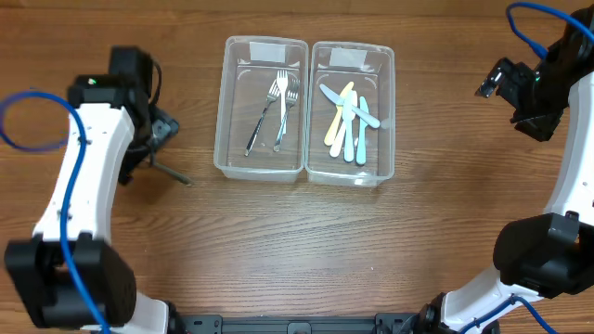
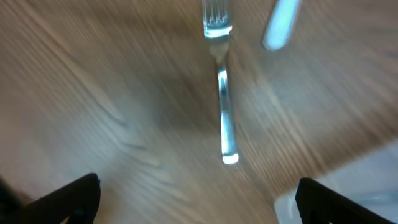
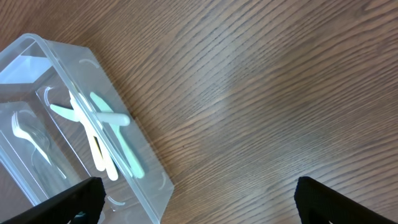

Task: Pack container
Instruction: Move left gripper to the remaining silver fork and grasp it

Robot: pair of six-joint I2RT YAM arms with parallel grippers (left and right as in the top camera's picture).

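Observation:
The loose fork (image 2: 225, 106) lies lengthwise between the left gripper's fingers, clear of the light blue utensil, so the left gripper should keep moving down until its fingers close on the fork's neck (image 2: 221, 57).
Two clear containers stand side by side mid-table. The left container (image 1: 223, 102) holds two metal forks (image 1: 278, 107). The right container (image 1: 386, 111) holds several pastel plastic knives (image 1: 351, 121), which also show in the right wrist view (image 3: 102, 134). A metal fork (image 2: 225, 109) lies loose on the wood, also in the overhead view (image 1: 172, 173). A light blue utensil (image 2: 281, 23) lies beside it, blurred. My left gripper (image 2: 199, 202) is open and empty above the loose fork (image 1: 160, 130). My right gripper (image 3: 199, 202) is open and empty, off to the right of the containers (image 1: 495, 82).
The right container's corner (image 3: 155, 186) lies close to my right gripper's left finger. A pale blurred shape (image 2: 367, 186) shows at the lower right of the left wrist view. Bare wood table (image 1: 297, 241) stretches in front of the containers.

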